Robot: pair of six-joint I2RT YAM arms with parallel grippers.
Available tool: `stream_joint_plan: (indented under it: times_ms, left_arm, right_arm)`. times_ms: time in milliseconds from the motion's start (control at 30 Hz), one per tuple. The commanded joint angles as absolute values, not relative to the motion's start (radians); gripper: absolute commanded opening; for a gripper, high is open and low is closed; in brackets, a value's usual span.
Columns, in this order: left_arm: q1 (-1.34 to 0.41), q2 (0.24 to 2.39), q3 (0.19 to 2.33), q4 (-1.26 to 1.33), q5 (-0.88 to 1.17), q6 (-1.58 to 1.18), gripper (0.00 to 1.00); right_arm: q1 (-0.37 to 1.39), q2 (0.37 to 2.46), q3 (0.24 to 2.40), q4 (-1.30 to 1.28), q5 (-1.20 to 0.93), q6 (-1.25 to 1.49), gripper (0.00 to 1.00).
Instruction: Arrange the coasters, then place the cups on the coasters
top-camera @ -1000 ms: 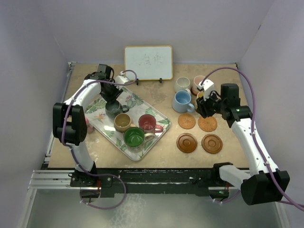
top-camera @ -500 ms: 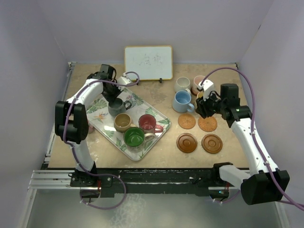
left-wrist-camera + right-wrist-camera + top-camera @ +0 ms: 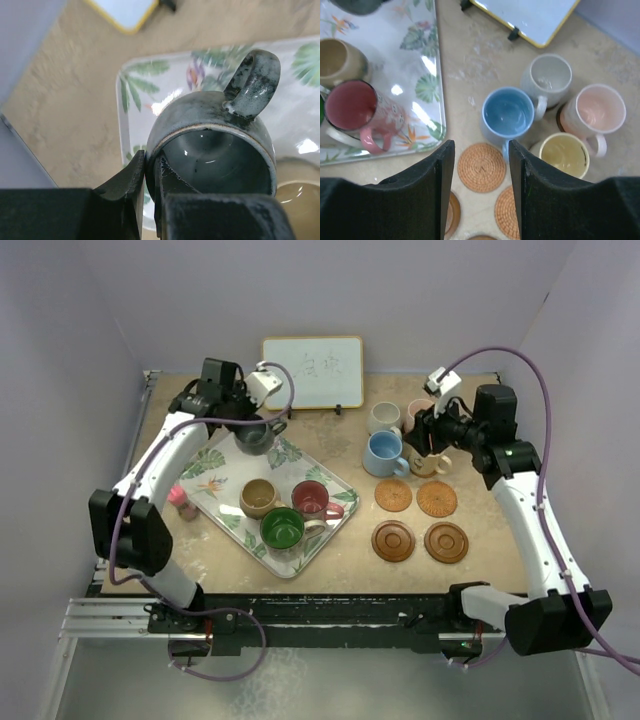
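My left gripper has the dark grey-blue cup by its side (image 3: 159,132), far from the coasters. My right gripper should therefore grab the cup by its handle (image 3: 256,83).
My left gripper (image 3: 151,162) is shut on the wall of the dark grey-blue cup (image 3: 215,155), one finger inside and one outside. The cup (image 3: 255,435) hangs over the tray's far corner. Tan (image 3: 259,498), red (image 3: 311,499) and green (image 3: 282,529) cups stand on the tray. My right gripper (image 3: 481,145) is open and holds nothing. It hovers above a woven coaster (image 3: 481,167), near the light blue cup (image 3: 507,112), with the off-white (image 3: 549,76), pink (image 3: 600,111) and yellow (image 3: 564,154) cups beyond. Several coasters (image 3: 393,541) lie in a square on the table.
The leaf-patterned tray (image 3: 215,485) lies tilted left of centre. A small whiteboard (image 3: 312,371) stands at the back edge. A little pink object (image 3: 180,500) sits just left of the tray. Walls close in the table on both sides.
The left gripper shut on the dark grey-blue cup and lifted it toward the tray's far corner. The right gripper rose and drew back from over the coasters toward the cups, its jaws slightly wider.
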State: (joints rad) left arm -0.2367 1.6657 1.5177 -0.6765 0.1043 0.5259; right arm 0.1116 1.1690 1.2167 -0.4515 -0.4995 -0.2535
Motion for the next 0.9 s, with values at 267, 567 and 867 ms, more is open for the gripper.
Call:
stream_joint_plan:
  times_ms: [267, 567, 867]
  left_arm:
    - [-0.521, 1.499, 1.673, -0.516, 0.325, 0.572, 0.03]
    - [-0.686, 1.568, 1.762, -0.634, 0.357, 0.604, 0.03]
    - [-0.769, 1.615, 1.787, -0.665, 0.311, 0.579, 0.03]
  right_arm:
    - [0.174, 1.160, 1.258, -0.284, -0.789, -0.150, 0.62]
    - [0.274, 1.119, 1.172, -0.364, -0.729, -0.460, 0.74]
    - [0.375, 1.090, 1.043, -0.257, -0.708, -0.493, 0.60]
